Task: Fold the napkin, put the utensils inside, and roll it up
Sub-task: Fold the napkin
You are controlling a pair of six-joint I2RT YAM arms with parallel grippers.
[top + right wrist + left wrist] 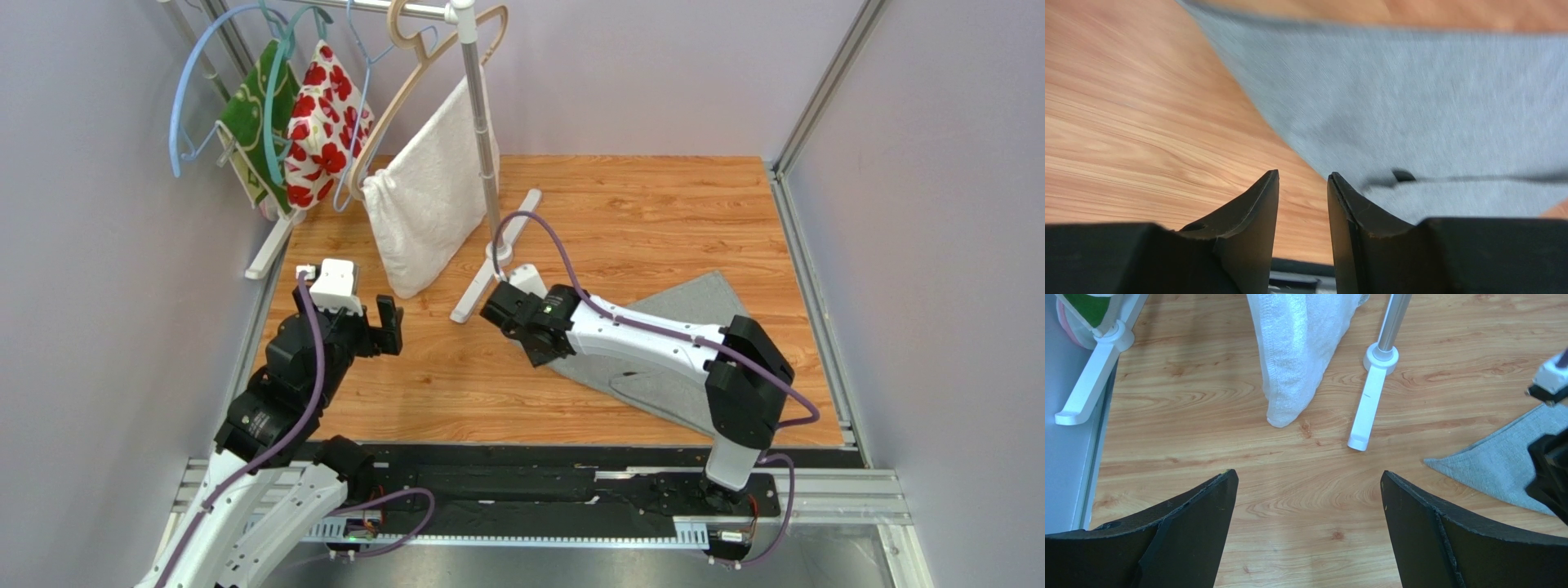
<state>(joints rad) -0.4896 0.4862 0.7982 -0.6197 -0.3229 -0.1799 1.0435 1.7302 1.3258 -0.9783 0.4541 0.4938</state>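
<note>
The pointed corner of the grey napkin is clear of the rack's foot [1360, 433], so I should carry on moving my right gripper toward that corner [1435, 462] until its open fingers are on both sides of the corner's tip.
The grey napkin [702, 309] lies on the right half of the wooden table, partly under my right arm; one pointed corner shows in the left wrist view [1499, 460]. My right gripper [530, 338] hovers at the napkin's left edge. In the right wrist view [1303, 179] its jaws stand a narrow gap apart, and wood and, lower down, the table's dark front edge show between them. The napkin [1413, 98] spreads beyond and to the right of the fingertips. A thin dark fold [1475, 179] lies blurred on it. My left gripper [390, 328] [1309, 478] is wide open over bare wood at the left.
A white clothes rack stands at the back, its pole [485, 135] and foot [497, 260] [1370, 398] just beyond my right gripper. A white towel [423, 202] [1303, 355], a red-flowered fabric [321, 123] and a green one [252, 123] hang from it. Walls enclose the table.
</note>
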